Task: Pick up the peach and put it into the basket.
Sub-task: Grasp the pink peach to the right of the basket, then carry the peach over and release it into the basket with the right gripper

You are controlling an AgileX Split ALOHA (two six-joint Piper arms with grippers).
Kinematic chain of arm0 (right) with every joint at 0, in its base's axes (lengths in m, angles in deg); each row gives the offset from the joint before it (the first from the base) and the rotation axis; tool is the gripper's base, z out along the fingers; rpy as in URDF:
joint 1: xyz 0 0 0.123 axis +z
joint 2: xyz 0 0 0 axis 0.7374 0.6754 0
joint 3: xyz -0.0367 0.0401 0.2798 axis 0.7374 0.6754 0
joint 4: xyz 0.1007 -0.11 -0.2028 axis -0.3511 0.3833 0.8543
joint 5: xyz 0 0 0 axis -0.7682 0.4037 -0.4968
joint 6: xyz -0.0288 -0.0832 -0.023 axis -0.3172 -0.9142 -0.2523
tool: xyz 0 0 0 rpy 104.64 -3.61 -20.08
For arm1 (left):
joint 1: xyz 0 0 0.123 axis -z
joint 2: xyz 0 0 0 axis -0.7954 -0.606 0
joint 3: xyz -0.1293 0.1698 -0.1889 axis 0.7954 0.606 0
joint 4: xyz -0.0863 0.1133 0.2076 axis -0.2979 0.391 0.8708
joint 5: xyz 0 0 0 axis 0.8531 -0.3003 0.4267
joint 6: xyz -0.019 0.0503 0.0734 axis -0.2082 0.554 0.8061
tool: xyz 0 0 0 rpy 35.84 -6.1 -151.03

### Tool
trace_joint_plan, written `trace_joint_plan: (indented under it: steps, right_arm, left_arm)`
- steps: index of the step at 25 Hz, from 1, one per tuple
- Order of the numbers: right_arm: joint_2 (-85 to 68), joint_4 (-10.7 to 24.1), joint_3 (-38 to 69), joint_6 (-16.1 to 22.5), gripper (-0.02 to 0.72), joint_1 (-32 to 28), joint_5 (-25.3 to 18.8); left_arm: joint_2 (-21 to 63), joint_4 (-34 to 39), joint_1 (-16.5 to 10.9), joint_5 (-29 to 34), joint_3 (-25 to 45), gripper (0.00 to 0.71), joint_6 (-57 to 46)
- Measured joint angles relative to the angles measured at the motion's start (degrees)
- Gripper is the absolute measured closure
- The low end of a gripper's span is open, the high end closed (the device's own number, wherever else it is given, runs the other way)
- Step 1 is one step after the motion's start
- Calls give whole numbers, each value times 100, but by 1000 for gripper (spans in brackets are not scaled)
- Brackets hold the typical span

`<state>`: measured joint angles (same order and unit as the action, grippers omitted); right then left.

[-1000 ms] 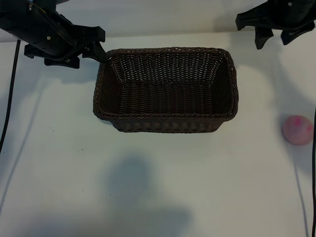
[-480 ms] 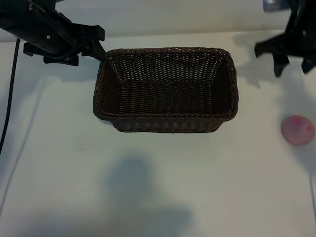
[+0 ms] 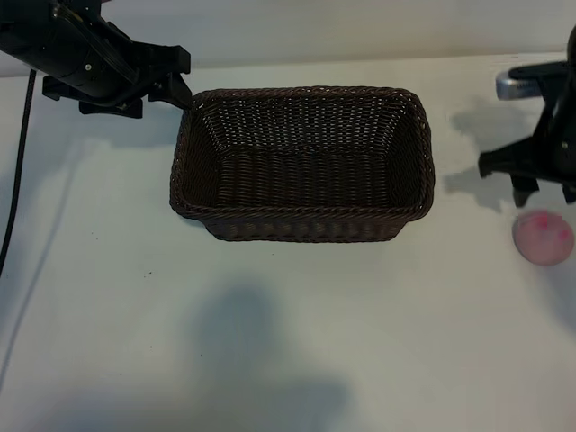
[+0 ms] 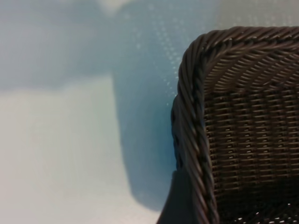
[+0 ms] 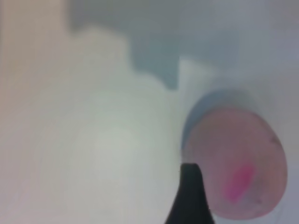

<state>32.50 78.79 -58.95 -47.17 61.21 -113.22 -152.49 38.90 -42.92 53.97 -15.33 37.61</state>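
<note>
The peach (image 3: 544,238) is on the other side of the basket from my left gripper. Next, my right gripper grabs the peach, picks it up and carries it into the basket (image 3: 306,175).
The peach (image 3: 543,238), a small pale-pink ball with brighter pink blotches, lies on the white table at the far right. My right gripper (image 3: 546,193) hangs open just behind and above it, with nothing held. In the right wrist view the peach (image 5: 238,163) lies close beside one dark finger (image 5: 189,198). The dark-brown wicker basket (image 3: 306,229) stands mid-table with nothing in it. My left gripper (image 3: 183,79) is open at the basket's back left corner. In the left wrist view one of its fingers (image 4: 180,200) rests against the braided rim (image 4: 191,121).
A black cable (image 3: 18,171) hangs down the left side of the table. The peach lies close to the right edge of the exterior view. White table surface (image 3: 288,342) stretches in front of the basket.
My right arm has come forward from the back right corner to just behind the peach. The left arm, basket and peach have not moved.
</note>
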Motion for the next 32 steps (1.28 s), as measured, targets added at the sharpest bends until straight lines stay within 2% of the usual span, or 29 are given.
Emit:
trace_joint_plan:
  steps: [4, 11, 14, 15, 16, 19, 20, 21, 25, 32]
  right_arm:
    - [-4, -27, 286, 29, 164, -245, 294]
    - [58, -509, 776, -274, 170, -396, 984]
    - [74, -504, 906, -278, 230, -396, 1180]
    - [74, -490, 921, -278, 270, -396, 1190]
    - [74, -490, 921, -273, 345, -396, 1196]
    - [74, -485, 921, -273, 560, -396, 1196]
    - [74, -485, 921, -273, 615, -396, 1190]
    - [74, -485, 921, -273, 637, -396, 1184]
    - [-5, -485, 801, -278, 660, -396, 963]
    - [-494, -501, -107, -333, 660, -396, 86]
  left_arm:
    - [0, 56, 0, 0, 0, 121, 1]
    - [0, 64, 0, 0, 0, 121, 1]
    - [0, 79, 0, 0, 0, 121, 1]
    - [0, 87, 0, 0, 0, 121, 6]
    - [0, 89, 0, 0, 0, 121, 6]
    - [0, 94, 0, -5, 0, 121, 6]
    - [0, 94, 0, -5, 0, 121, 6]
    - [0, 94, 0, -5, 0, 121, 6]
    - [0, 94, 0, -11, 0, 121, 6]
    - [0, 94, 0, -17, 0, 121, 6]
